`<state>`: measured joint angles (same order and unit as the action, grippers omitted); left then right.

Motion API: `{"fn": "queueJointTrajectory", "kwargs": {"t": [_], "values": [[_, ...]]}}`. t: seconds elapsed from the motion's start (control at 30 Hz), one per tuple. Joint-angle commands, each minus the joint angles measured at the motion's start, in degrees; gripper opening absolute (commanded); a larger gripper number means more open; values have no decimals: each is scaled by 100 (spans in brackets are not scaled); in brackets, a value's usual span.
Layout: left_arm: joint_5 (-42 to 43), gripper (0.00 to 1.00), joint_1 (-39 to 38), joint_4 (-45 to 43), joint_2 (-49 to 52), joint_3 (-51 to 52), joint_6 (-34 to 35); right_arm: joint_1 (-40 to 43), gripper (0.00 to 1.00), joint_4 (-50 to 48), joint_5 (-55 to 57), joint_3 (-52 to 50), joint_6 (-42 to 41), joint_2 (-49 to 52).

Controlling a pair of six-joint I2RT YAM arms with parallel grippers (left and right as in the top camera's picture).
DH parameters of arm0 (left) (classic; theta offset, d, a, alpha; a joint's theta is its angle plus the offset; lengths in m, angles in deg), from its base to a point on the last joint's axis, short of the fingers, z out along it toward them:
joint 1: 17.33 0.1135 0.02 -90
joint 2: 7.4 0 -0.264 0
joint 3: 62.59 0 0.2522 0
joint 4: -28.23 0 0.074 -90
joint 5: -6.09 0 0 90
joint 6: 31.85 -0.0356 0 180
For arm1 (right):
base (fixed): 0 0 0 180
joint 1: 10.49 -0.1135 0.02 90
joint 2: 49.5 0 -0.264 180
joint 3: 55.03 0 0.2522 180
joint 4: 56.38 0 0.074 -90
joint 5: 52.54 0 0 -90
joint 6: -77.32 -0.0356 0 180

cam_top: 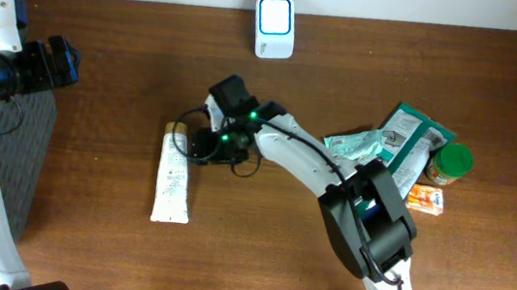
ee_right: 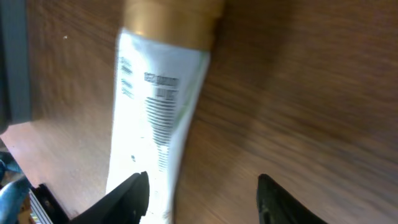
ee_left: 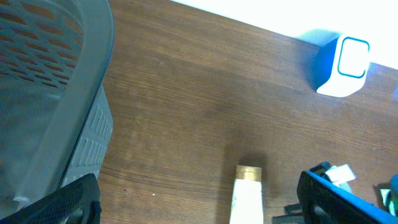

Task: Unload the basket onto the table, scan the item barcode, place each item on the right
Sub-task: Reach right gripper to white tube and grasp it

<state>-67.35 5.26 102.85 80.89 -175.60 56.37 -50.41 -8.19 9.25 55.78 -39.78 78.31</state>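
The white tube (cam_top: 172, 189) is off-center under the end of one finger of my right gripper, so I should move the open fingers to both sides of its body (cam_top: 174, 155) below the gold cap before I close them.
The item is a white tube (cam_top: 173, 182) with a gold cap, lying flat on the wooden table with its cap pointing away from the front edge. In the right wrist view the tube (ee_right: 152, 106) shows lines of printed text (ee_right: 163, 115) facing up. My right gripper (cam_top: 192, 145) hovers open just over the tube's cap end; its left fingertip (ee_right: 127, 199) is above the tube body and nothing is clamped between the fingers. The white and blue scanner (cam_top: 275, 27) stands at the back edge. My left gripper (ee_left: 199, 199) is open and empty at the far left.
A grey mesh basket (cam_top: 30, 139) sits at the left edge, under my left arm. At the right lie green packets (cam_top: 400, 147), a green-lidded jar (cam_top: 451, 165) and a small orange pack (cam_top: 426, 198). The scanner (ee_left: 345, 65) also shows in the left wrist view.
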Motion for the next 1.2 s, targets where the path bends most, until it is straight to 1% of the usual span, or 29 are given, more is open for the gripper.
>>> {"fn": "queueJointTrajectory", "kwargs": {"t": [0.0, 0.03, 0.07, 0.1, 0.17, 0.23, 0.27, 0.3, 0.33, 0.37, 0.4, 0.43, 0.47, 0.5, 0.53, 0.57, 0.6, 0.67, 0.7, 0.73, 0.77, 0.83, 0.87, 0.9, 0.93, 1.03, 1.07, 1.13, 1.17], "values": [[61, 99, 13, -11, -68, -61, -87, -354, 47, -472, 109, -245, -48, 20], [61, 99, 13, -11, -68, -61, -87, -455, 46, -754, 98, -470, -94, 22], [63, 99, 13, -11, -68, -61, -87, -476, 40, -872, 98, -597, -243, 24], [63, 99, 13, -11, -68, -61, -87, -483, 37, -988, 81, -691, -328, 37], [61, 99, 13, -9, -68, -61, -87, -514, 36, -1215, -35, -772, -494, 208], [63, 99, 15, -11, -68, -61, -87, -459, 15, -1217, -179, -769, -485, 247], [63, 99, 13, -11, -68, -61, -87, -415, 6, -1182, -181, -758, -470, 232], [61, 99, 13, -11, -68, -61, -87, -317, 4, -942, -181, -675, -468, 149], [61, 99, 13, -11, -68, -61, -87, -216, 4, -612, -179, -555, -225, 17], [63, 99, 13, -9, -68, -61, -87, -118, 4, -79, -129, -326, 385, -116], [63, 99, 13, -9, -68, -61, -87, -13, 4, 1303, 37, 291, 1764, -181], [63, 99, 13, -11, -68, -61, -87, 15, 4, 2039, 153, 597, 2623, -181], [63, 99, 13, -9, -68, -61, -87, 20, 4, 2483, 374, 745, 3272, -181], [63, 99, 13, -9, -68, -61, -87, 20, 4, 2830, 726, 791, 4229, -181], [63, 99, 13, -11, -68, -61, -87, 26, 4, 2979, 1108, 789, 4754, -177], [61, 99, 13, -9, -68, -61, -87, 59, 5, 2986, 1261, 789, 5034, -177], [61, 99, 13, -11, -68, -61, -87, 94, 13, 2933, 1268, 789, 5088, -177], [63, 99, 13, -11, -68, -61, -87, 282, 43, 2793, 1388, 793, 5064, -177], [63, 99, 13, -11, -68, -61, -87, 442, 52, 2763, 1368, 793, 4898, -177], [61, 99, 13, -11, -68, -61, -87, 549, 56, 2673, 1366, 798, 4544, -177], [61, 99, 13, -11, -68, -61, -87, 673, 56, 2623, 1346, 861, 4074, -177], [63, 99, 13, -11, -68, -61, -87, 951, 61, 2741, 1036, 1099, 3178, -179], [63, 99, 13, -11, -68, -61, -87, 1093, 61, 2844, 785, 1202, 2859, -179], [61, 99, 13, -11, -68, -61, -87, 1215, 61, 2940, 415, 1259, 2809, -179], [63, 99, 13, -9, -68, -61, -87, 1261, 61, 3049, 243, 1259, 2809, -179], [61, 99, 13, -11, -68, -61, -87, 1069, 61, 3314, 317, 1257, 2811, -177], [63, 99, 13, -11, -68, -61, -87, 997, 61, 3303, 743, 1257, 2933, -177], [63, 99, 13, -9, -68, -61, -87, 1040, 61, 3298, 859, 1237, 3661, -85], [61, 99, 15, -9, -68, -61, -87, 1143, 61, 3335, 463, 1222, 4325, 142]]}}
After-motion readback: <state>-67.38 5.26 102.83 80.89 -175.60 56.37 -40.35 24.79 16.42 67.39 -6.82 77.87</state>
